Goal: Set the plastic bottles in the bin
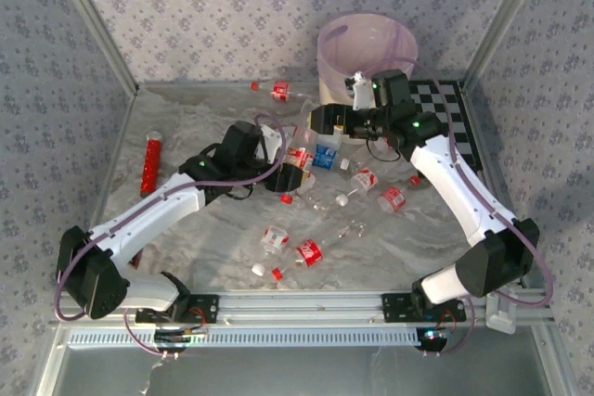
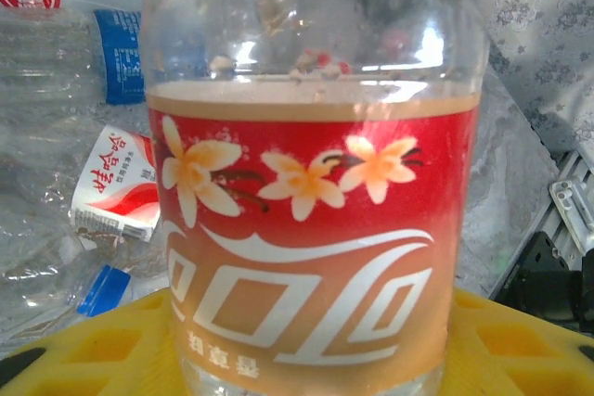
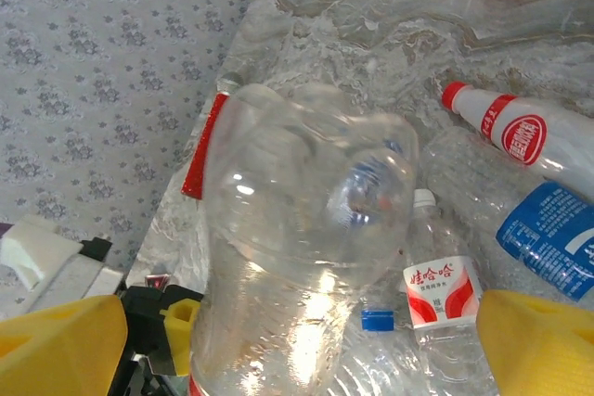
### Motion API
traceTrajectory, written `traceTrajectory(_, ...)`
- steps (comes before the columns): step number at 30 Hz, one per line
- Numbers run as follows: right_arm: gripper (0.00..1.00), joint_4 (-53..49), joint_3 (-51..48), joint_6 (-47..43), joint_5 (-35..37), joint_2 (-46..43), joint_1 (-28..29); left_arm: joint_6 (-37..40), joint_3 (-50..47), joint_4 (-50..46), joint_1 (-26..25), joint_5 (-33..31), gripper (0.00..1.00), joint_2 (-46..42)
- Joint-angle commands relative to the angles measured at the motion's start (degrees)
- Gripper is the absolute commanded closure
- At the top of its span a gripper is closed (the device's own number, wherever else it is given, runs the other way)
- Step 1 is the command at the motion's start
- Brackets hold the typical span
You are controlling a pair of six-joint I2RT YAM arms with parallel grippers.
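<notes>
Next, I take the bottle's free base (image 3: 311, 169) with my right gripper and carry the bottle into the bin, because my left gripper is holding the red-and-orange-labelled bottle (image 1: 299, 157) short of the bin.
My left gripper (image 1: 278, 173) is shut on a clear bottle with a red-and-orange label (image 2: 311, 229), its yellow fingers (image 2: 83, 350) on both sides of the bottle's lower part. In the right wrist view the same bottle (image 3: 297, 229) stands between the wide-apart yellow fingers (image 3: 56, 340) of my open right gripper (image 3: 302, 350), which do not visibly touch it. The right gripper (image 1: 320, 122) hovers just in front of the bin (image 1: 334, 39), a cream bucket with a lilac liner at the back. Several more bottles lie on the table, among them a red-labelled one (image 1: 309, 252) and a blue-labelled one (image 1: 324, 157).
A red tube (image 1: 149, 162) lies at the left of the table. The black-and-white chequered board (image 1: 455, 118) sits to the right of the bin. One bottle (image 1: 277, 90) lies near the back wall. Patterned walls close the table on three sides.
</notes>
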Motion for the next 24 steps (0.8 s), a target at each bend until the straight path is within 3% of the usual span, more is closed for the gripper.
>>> traceTrajectory(1,0.04,3.4,-1.0,3.2,-1.4,0.4,-0.1,1.3,1.2,3.5,-0.9,0.6,0.7,-0.4)
traceTrajectory(6,0.12,5.2,1.2,4.6,-2.5,4.0,0.5,2.3,1.2,4.9,-2.1,1.5,0.7,-0.7)
traceTrajectory(13,0.46,4.5,3.3,3.2,-0.7,3.0,0.1,2.5,1.2,4.5,-2.2,0.3,0.66,-1.2)
traceTrajectory(15,0.53,4.2,4.4,2.1,0.4,2.0,-0.3,2.5,1.0,5.0,-2.2,-1.2,0.52,-1.7)
traceTrajectory(19,0.58,3.5,9.1,-1.1,2.2,0.3,-2.7,1.0,-1.8,9.2,-2.2,-6.7,0.17,-5.9)
traceTrajectory(22,0.61,7.2,11.6,-3.3,4.7,-1.8,-5.2,-0.9,-3.6,8.8,-1.8,-12.6,0.04,-9.2)
traceTrajectory(24,0.62,11.6,12.4,-3.1,6.6,-3.3,-7.6,-3.8,-4.2,6.0,-0.4,-16.0,0.01,-10.1)
